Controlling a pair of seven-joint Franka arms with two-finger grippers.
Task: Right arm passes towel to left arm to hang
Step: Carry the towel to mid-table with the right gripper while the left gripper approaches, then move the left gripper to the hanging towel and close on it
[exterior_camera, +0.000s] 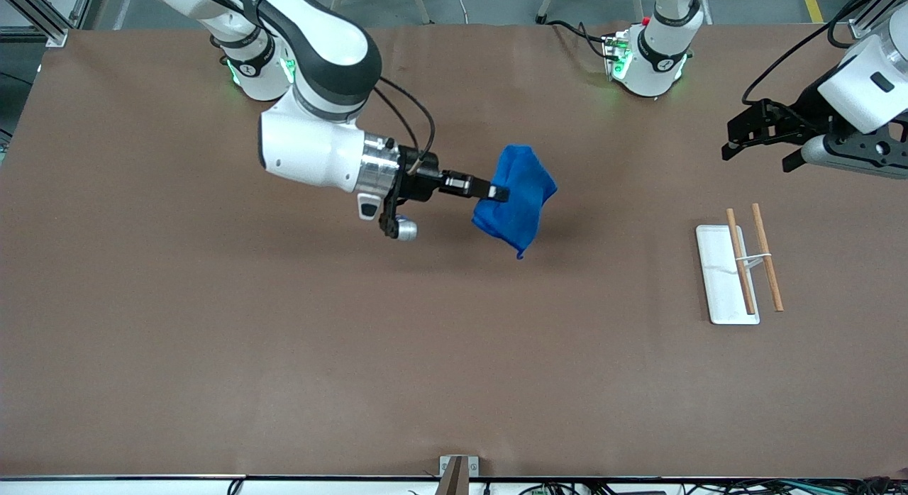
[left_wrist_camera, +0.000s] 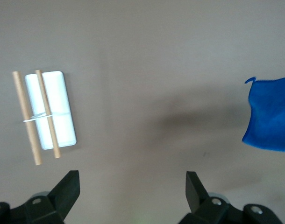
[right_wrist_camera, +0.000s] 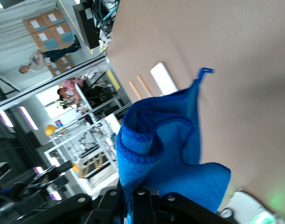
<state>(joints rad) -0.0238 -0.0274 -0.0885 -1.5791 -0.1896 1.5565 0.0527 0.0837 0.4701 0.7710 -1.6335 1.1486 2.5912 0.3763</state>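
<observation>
The wooden rods (exterior_camera: 755, 261) lie at the left gripper's end, far from the towel, so the robot's right gripper should bring its free side (exterior_camera: 545, 188) over for the left gripper to take.
The bright blue towel (exterior_camera: 516, 197) hangs bunched from my right gripper (exterior_camera: 499, 193), which is shut on it and holds it in the air over the middle of the table. In the right wrist view the towel (right_wrist_camera: 170, 154) fills the middle, pinched between the fingers, a hanging loop at its corner. My left gripper (exterior_camera: 755, 149) is open and empty, up in the air over the left arm's end of the table, above the towel rack. In the left wrist view its fingertips (left_wrist_camera: 70, 186) stand wide apart, and the towel (left_wrist_camera: 271, 114) shows at the edge.
A small towel (exterior_camera: 718, 282) rack, two wooden rods (exterior_camera: 740, 261) over a white base, stands on the brown table at the left arm's end; it also shows in the left wrist view (left_wrist_camera: 63, 107). The table's front edge has a small metal bracket (exterior_camera: 458, 472).
</observation>
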